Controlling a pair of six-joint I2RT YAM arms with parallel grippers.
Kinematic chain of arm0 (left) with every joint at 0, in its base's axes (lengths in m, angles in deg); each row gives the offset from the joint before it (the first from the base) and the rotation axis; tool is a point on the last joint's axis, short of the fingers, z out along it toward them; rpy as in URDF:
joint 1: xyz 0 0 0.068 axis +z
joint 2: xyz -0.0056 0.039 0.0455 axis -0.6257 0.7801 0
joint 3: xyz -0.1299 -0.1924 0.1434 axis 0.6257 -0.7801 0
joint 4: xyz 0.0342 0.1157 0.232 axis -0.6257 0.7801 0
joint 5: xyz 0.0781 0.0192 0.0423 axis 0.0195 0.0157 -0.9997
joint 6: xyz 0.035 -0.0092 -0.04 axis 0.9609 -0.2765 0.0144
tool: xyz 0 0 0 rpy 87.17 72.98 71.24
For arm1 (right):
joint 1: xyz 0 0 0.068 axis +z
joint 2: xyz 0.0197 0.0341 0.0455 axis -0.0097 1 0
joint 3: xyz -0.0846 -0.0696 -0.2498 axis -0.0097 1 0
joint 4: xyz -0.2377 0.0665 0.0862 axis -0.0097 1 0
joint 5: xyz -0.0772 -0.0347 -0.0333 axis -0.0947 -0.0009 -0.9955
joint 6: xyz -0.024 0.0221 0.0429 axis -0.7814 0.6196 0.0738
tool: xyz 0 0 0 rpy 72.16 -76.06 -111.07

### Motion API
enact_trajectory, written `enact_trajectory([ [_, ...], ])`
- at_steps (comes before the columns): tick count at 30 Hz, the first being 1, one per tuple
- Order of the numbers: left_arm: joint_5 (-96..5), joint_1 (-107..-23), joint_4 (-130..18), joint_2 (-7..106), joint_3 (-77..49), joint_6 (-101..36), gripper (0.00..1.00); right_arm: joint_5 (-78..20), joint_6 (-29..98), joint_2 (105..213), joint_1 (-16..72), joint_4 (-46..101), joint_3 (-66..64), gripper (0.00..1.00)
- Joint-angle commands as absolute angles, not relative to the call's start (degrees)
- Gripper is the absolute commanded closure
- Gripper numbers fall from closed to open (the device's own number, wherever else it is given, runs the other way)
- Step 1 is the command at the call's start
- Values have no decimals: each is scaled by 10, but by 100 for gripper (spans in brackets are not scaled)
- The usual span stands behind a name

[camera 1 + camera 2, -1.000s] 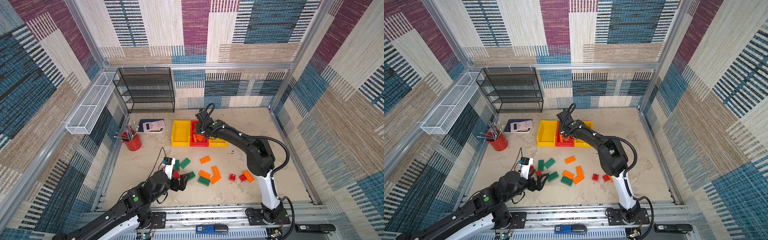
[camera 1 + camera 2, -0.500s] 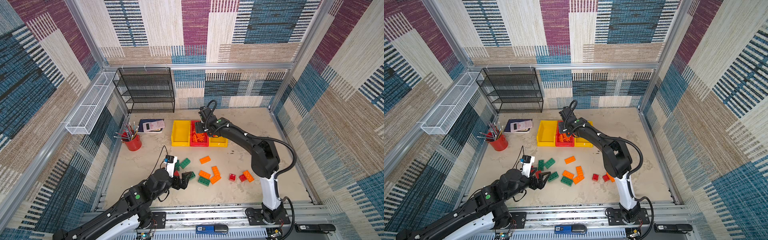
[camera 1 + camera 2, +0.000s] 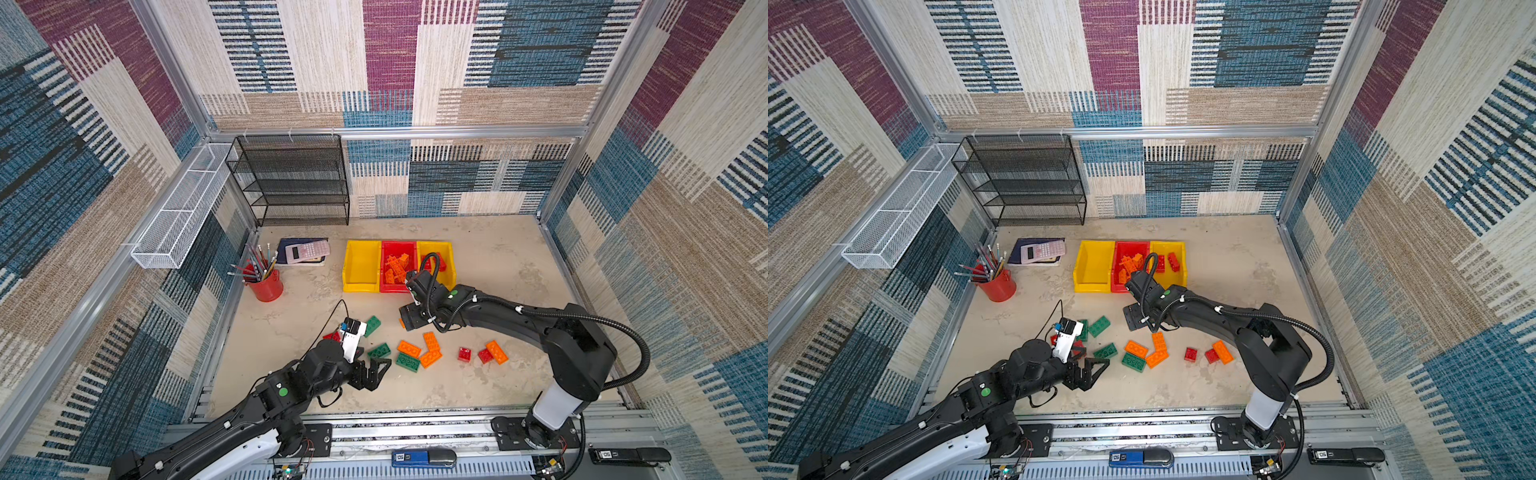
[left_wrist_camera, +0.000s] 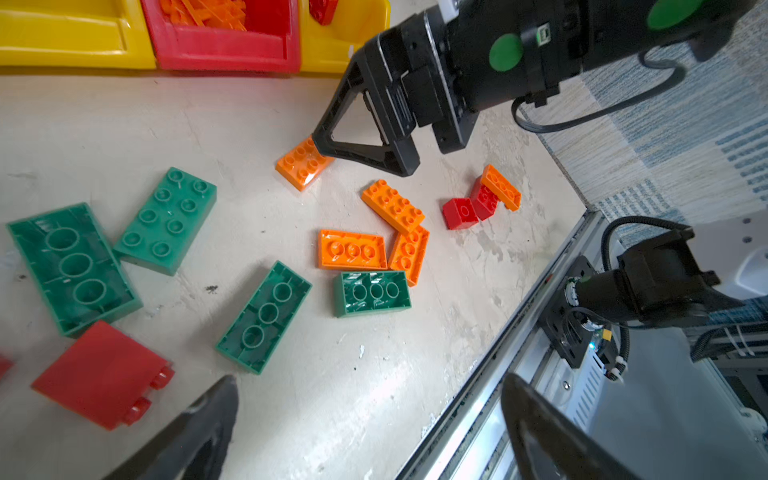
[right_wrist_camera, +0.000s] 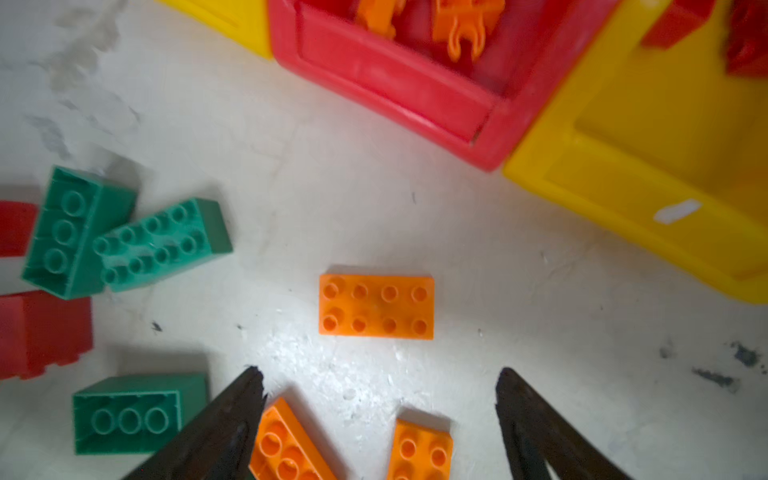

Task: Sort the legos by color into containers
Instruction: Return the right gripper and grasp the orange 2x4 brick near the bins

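Note:
The orange brick [image 5: 377,307] nearest the red bin lies free with its short ends [image 5: 429,308] facing the fingers, so the robot's right gripper keeps going down and closes there.
Three containers stand side by side at the back in both top views: a bare yellow bin [image 3: 360,266], a red bin [image 3: 392,289] with several orange legos [image 3: 395,268], and a yellow bin [image 3: 446,253] with red legos [image 3: 1173,262]. Green [image 3: 379,351], orange [image 3: 409,348] and red [image 3: 464,353] legos lie loose on the table. My right gripper [image 5: 378,382] is open and empty, low over an orange brick [image 5: 376,307] in front of the red bin [image 5: 395,91]. Near the front edge my left gripper [image 4: 370,386] is open and empty, with green bricks [image 4: 266,316] just ahead.
At the left stand a red pencil cup [image 3: 266,286] and a calculator on a notebook [image 3: 307,251]. A black mesh rack [image 3: 291,183] is at the back. A white wire basket [image 3: 183,208] hangs on the left wall. A metal rail [image 4: 490,365] edges the table's front.
My right gripper has come forward from above the red bin to the loose bricks, and its jaws have opened. The left gripper has crept slightly to the right.

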State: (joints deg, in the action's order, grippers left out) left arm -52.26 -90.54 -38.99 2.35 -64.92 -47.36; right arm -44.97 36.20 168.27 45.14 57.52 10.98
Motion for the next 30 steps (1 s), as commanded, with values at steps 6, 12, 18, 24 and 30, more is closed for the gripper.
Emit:
enact_trajectory([
  [6,-484,-907,-431,20,-668,-487,1,-433,375,1715,454,522,123,12],
  [12,-490,-907,-413,0,-672,-483,1,-427,373,1745,454,506,111,13],
  [18,-496,-906,-409,-8,-677,-482,1,-434,364,1776,454,514,82,14],
  [24,-500,-906,-415,-6,-682,-479,1,-437,365,1796,454,530,73,23],
  [30,-504,-906,-420,-1,-681,-474,1,-442,371,1788,454,529,88,39],
])
